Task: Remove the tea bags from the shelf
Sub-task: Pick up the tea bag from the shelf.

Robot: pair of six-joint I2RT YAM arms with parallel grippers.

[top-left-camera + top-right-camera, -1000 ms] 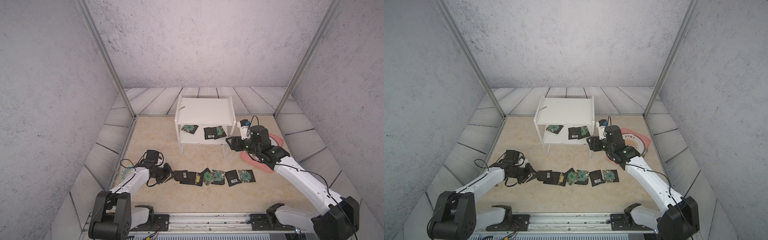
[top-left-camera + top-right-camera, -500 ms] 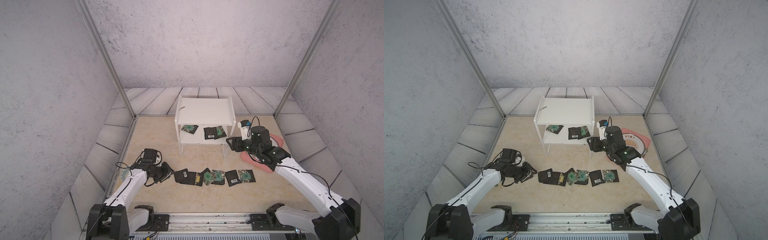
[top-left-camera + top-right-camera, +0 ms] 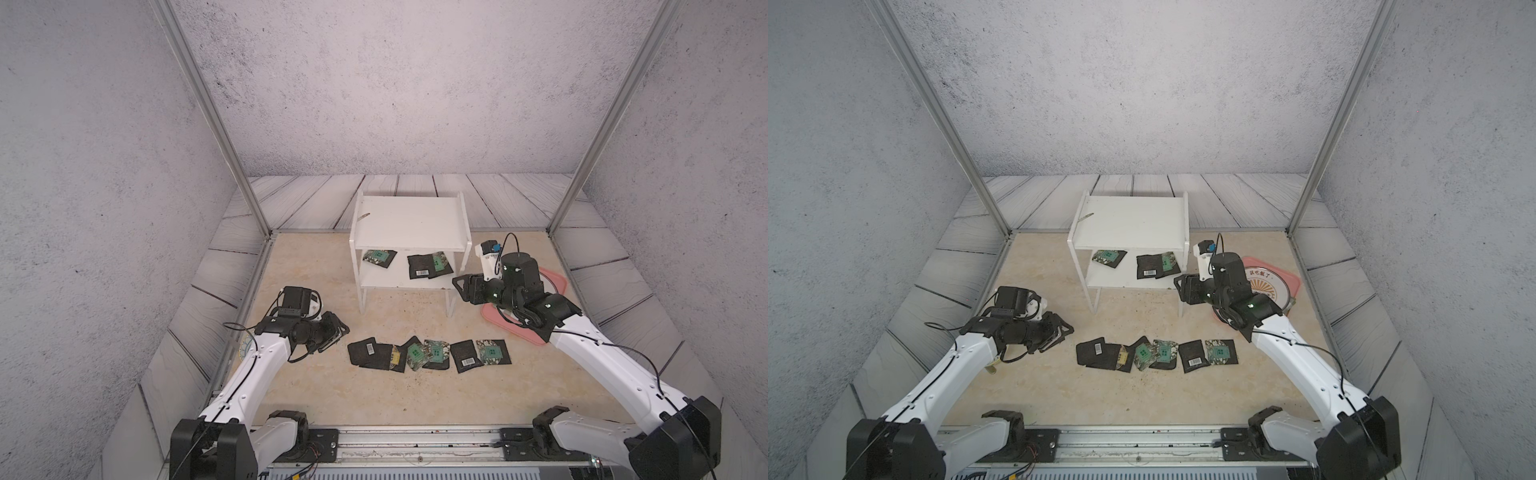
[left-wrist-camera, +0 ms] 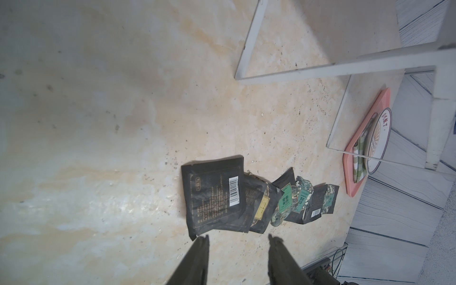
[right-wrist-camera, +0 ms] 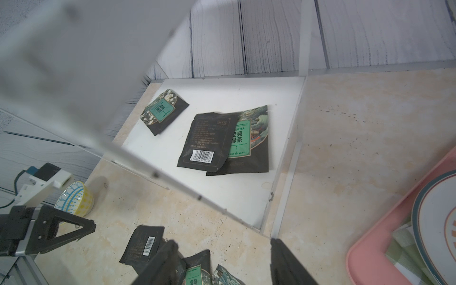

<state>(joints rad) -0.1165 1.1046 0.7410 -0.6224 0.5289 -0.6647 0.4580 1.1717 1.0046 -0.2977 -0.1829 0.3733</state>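
Observation:
The robot's right gripper should hold the shelf's front leg (image 3: 467,255) while its left gripper reaches in, because the lone tea bag (image 3: 379,257) is deep under the shelf's top board.
The white shelf (image 3: 409,224) stands at the back middle. Its lower board (image 5: 222,98) carries three tea bags: one lies alone, green label up (image 5: 162,111), and two overlap (image 5: 222,143). Several more tea bags (image 3: 428,353) lie in a row on the table in front of the shelf. My left gripper (image 3: 340,330) is open and empty, just left of that row, its fingertips close to the barcode-side bag (image 4: 212,195). The right gripper (image 3: 459,286) hangs open and empty beside the shelf's front right leg, facing the lower board.
A pink tray (image 3: 559,282) with a round plate sits right of the shelf, under my right arm, with a green checked cloth (image 4: 359,162) on it. A small patterned bowl (image 5: 76,197) stands at the table's left edge. A short stick (image 3: 364,216) lies on the shelf's top board.
My left gripper has opened, let go of the bag at the row's left end, and drawn back a little. The right arm has hardly moved.

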